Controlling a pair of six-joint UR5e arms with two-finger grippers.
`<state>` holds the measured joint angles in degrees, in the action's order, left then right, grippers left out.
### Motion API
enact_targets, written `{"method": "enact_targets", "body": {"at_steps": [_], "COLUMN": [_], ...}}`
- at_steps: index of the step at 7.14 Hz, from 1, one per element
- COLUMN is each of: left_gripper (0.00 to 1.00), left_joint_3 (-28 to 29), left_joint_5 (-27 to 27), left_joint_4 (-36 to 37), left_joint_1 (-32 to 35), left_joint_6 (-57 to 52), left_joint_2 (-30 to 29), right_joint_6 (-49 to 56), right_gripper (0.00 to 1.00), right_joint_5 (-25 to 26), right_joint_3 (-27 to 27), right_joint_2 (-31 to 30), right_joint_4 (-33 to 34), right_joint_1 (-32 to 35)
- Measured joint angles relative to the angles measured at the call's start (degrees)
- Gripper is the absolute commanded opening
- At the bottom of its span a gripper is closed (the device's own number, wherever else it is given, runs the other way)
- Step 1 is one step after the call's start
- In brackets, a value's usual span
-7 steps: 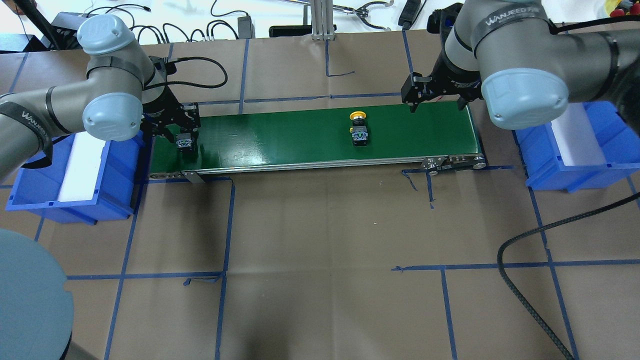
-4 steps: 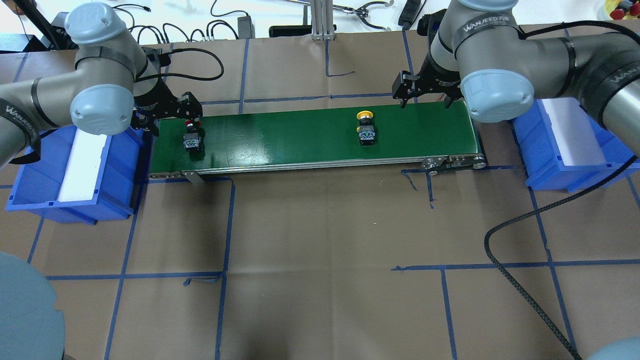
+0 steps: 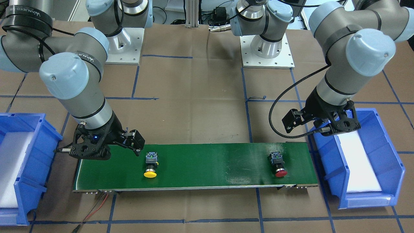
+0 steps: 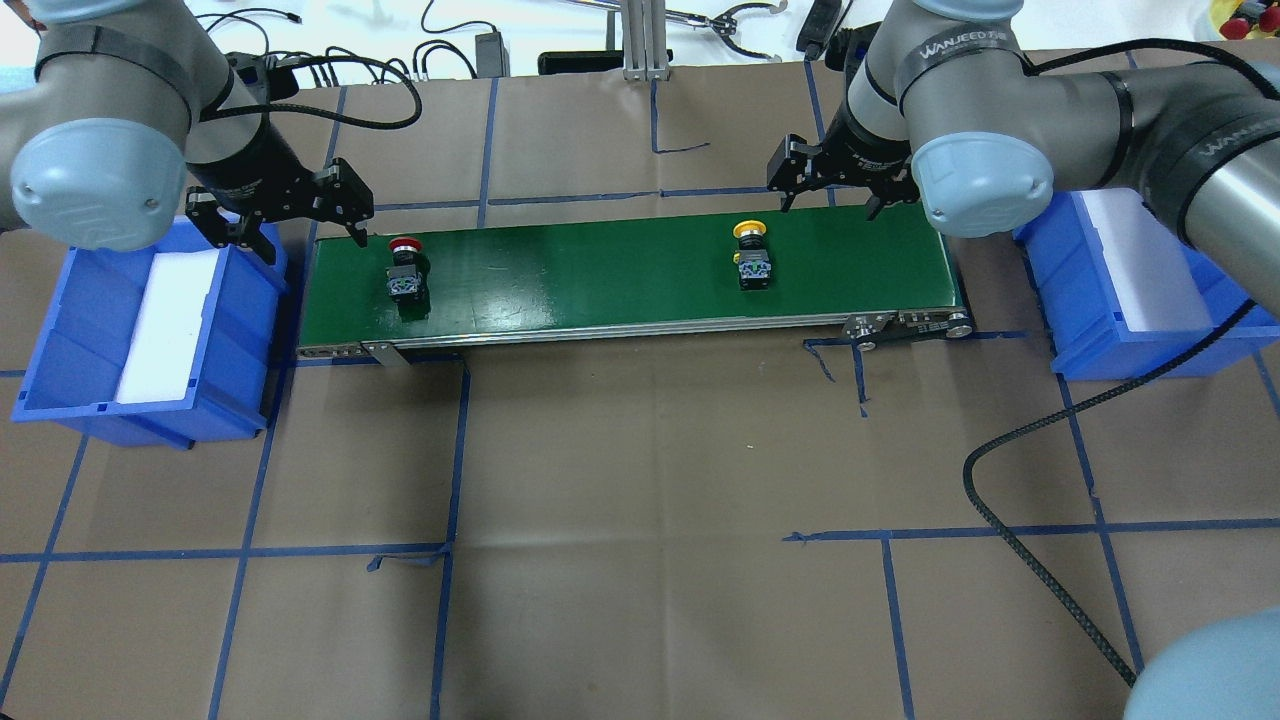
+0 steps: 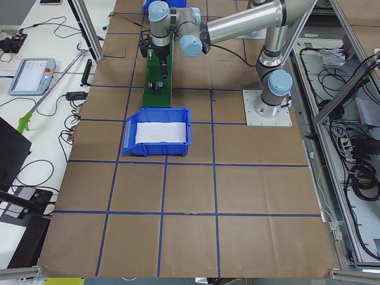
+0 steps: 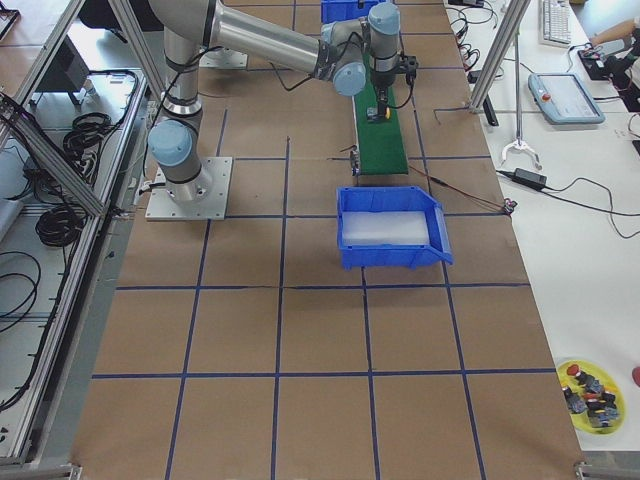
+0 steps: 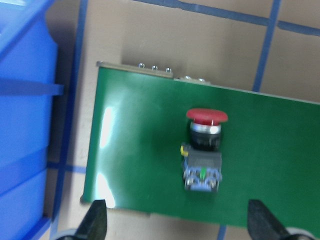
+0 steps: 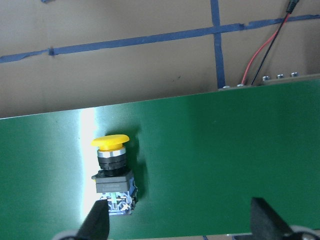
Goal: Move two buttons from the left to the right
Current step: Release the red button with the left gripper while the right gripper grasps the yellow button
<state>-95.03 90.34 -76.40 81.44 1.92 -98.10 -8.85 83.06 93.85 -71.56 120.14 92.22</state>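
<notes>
I expect the red-capped button (image 3: pixel 278 164) to ride onward when I carry the yellow-capped button away, because wires (image 3: pixel 100 204) run to the green conveyor belt's end.
The red-capped button (image 4: pixel 405 272) lies on its side at the left end of the green conveyor belt (image 4: pixel 600 270). It also shows in the left wrist view (image 7: pixel 204 150) and the front view (image 3: pixel 277 163). The yellow-capped button (image 4: pixel 752 260) lies on the belt right of its middle and shows in the right wrist view (image 8: pixel 114 175). My left gripper (image 4: pixel 315 245) is open and empty, above the belt's left end, behind and left of the red button. My right gripper (image 4: pixel 828 205) is open and empty, over the belt's far edge, just right of the yellow button.
One blue bin (image 4: pixel 240 340) with a white liner stands off the belt's left end. Another blue bin (image 4: pixel 1080 330) stands off its right end. Blue tape lines cross the brown table cover. A black cable (image 4: pixel 1040 560) loops at the right front.
My left gripper has let go of the red button and drawn back to the left. Both buttons have moved right along the belt. My right gripper has moved left towards the yellow button.
</notes>
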Motion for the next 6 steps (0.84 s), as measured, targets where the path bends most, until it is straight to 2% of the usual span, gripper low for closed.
{"method": "enact_targets", "body": {"at_steps": [2,6], "left_gripper": [1.00,1.00], "left_joint_3": [0.01,-0.21], "left_joint_5": [0.05,-0.04], "left_joint_4": [-6.10,-8.36], "left_joint_1": [2.56,4.94], "left_joint_6": [2.41,3.30], "left_joint_2": [4.48,7.62], "right_joint_6": [-0.54,-0.71], "right_gripper": [1.00,0.99], "right_joint_5": [-0.57,-0.47], "right_joint_3": [-0.05,-0.18], "right_joint_2": [2.29,6.72], "right_joint_4": [0.10,0.67], "right_joint_1": [0.29,0.91]}}
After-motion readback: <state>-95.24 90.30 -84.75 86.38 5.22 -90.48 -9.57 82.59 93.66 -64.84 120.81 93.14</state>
